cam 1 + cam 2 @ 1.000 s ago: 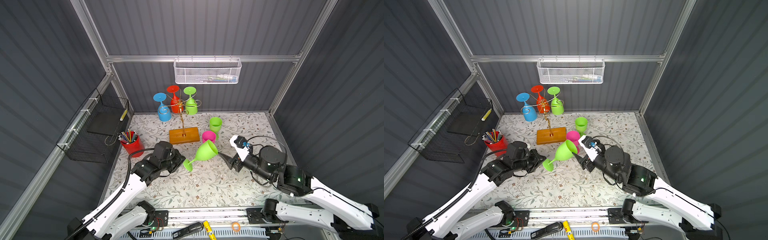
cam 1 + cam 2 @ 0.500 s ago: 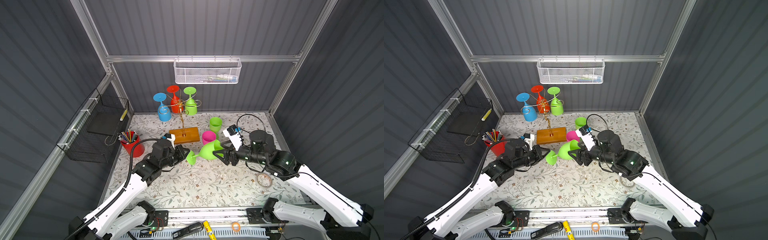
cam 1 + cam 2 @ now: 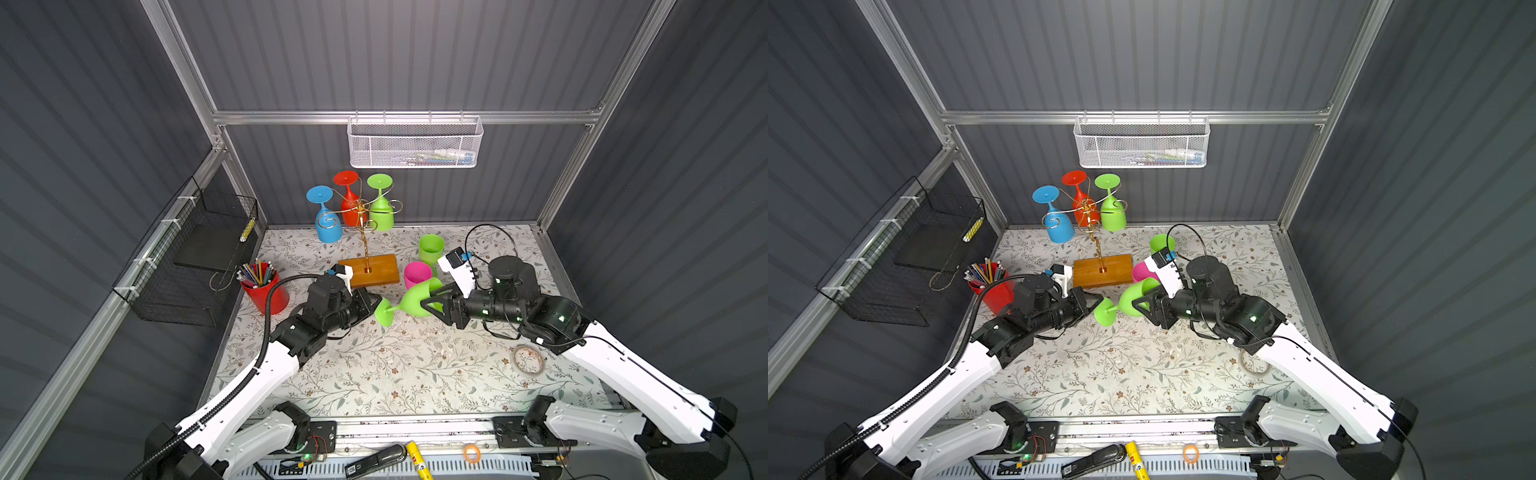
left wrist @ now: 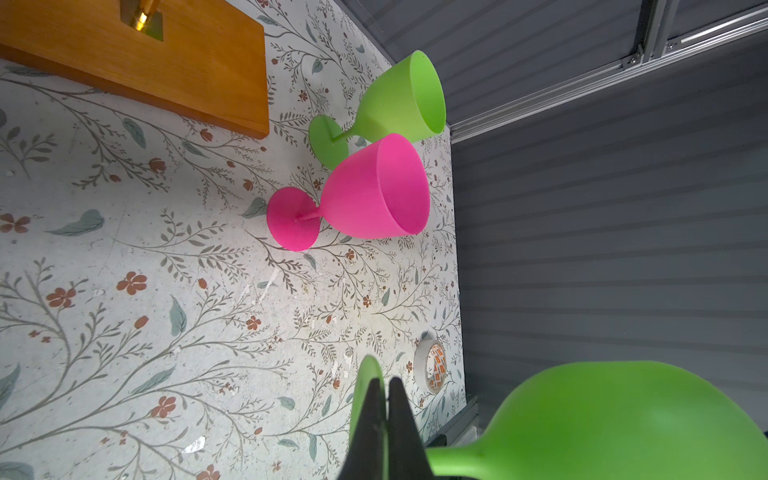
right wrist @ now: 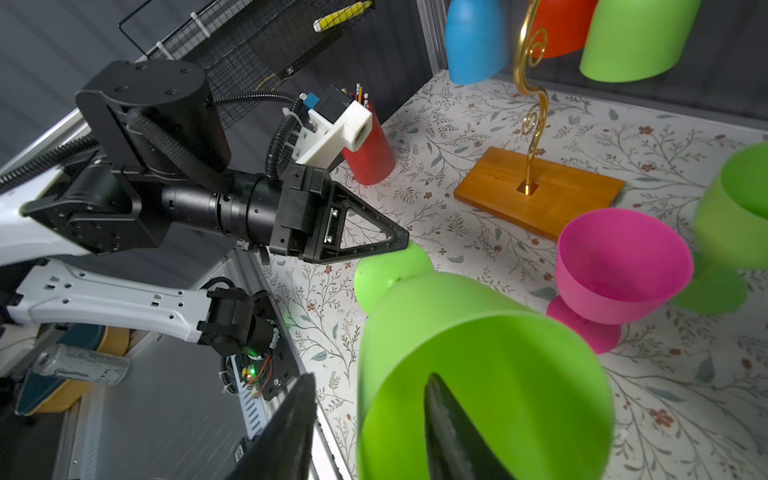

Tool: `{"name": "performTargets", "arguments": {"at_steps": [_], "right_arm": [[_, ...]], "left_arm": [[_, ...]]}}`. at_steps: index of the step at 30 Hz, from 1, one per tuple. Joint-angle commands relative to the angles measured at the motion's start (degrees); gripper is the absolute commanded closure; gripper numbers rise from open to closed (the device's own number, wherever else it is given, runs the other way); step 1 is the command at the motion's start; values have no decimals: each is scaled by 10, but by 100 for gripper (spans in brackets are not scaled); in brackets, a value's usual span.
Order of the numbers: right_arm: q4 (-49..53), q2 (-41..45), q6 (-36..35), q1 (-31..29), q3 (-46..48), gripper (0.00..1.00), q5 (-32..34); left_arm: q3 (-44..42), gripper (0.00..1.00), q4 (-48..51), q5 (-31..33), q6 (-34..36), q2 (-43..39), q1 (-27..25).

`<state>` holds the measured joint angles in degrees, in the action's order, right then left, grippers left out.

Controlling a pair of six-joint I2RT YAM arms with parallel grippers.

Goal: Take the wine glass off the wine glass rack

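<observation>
Next, I grip the bowl's rim [image 5: 369,400] with my right gripper before my left gripper opens, because it pinches the foot [image 3: 385,313] the level green glass must stand on.
A green wine glass [image 3: 409,297] [image 3: 1133,300] hangs level above the mat, between both arms. My left gripper [image 3: 374,302] [image 4: 387,386] is shut on the edge of its round foot [image 4: 365,376]. My right gripper [image 3: 428,301] [image 5: 371,378] straddles the bowl's rim. One finger is inside the bowl [image 5: 498,353] and the other stands outside with a gap, so it is open. The wine glass rack [image 3: 365,245] stands on its wooden base [image 3: 370,270] behind them. A blue [image 3: 328,226], a red [image 3: 351,208] and a green glass [image 3: 381,212] hang upside down from it.
A pink glass [image 3: 417,274] and a green glass [image 3: 431,247] stand upright right of the rack base. A red pencil cup [image 3: 266,293] sits at the left. A black wire basket [image 3: 199,257] hangs on the left wall and a white basket [image 3: 415,143] on the back wall. A tape roll [image 3: 528,359] lies at the right.
The left gripper tipped the green glass from slanted-up to level. The right gripper moved left to the bowl, put one finger inside the rim, and its jaws narrowed.
</observation>
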<state>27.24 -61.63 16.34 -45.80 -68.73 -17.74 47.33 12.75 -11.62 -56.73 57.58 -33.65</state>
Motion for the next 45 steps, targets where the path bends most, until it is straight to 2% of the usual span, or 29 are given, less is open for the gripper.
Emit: {"name": "performTargets", "arguments": {"at_steps": [1, 12, 16, 21, 24, 27, 29, 30, 32, 33, 39, 45], "right_arm": [[-14, 0, 1, -4, -19, 60, 23], [14, -56, -17, -43, -69, 75, 75], [30, -74, -17, -50, -85, 82, 97], [48, -86, -15, -52, -101, 99, 112], [52, -84, -16, -52, -108, 100, 118], [68, -83, -21, -49, -120, 100, 124], [89, -81, -26, -43, -135, 100, 130], [100, -79, -28, -39, -141, 100, 136], [124, -73, -34, -29, -160, 100, 149], [133, -70, -37, -22, -167, 100, 156], [191, -69, -47, 51, -215, 100, 192], [225, -133, -60, 135, -277, 100, 244]], "left_arm": [[2, 100, -1, 6, 7, 3, 3], [5, 100, 8, 20, -4, 6, 4], [10, 100, 17, 31, -1, -1, 4], [10, 100, 28, 48, 4, -14, 5], [11, 99, 39, 55, 10, -15, 4], [18, 78, 53, 58, 21, -12, 5], [20, 49, 60, 65, 27, -16, 4], [22, 39, 64, 68, 32, -19, 4], [25, 21, 71, 74, 42, -23, 4], [28, 16, 73, 74, 47, -24, 4], [50, 1, 106, 78, 94, -12, 4], [81, 0, 143, 104, 153, 2, 4]]}}
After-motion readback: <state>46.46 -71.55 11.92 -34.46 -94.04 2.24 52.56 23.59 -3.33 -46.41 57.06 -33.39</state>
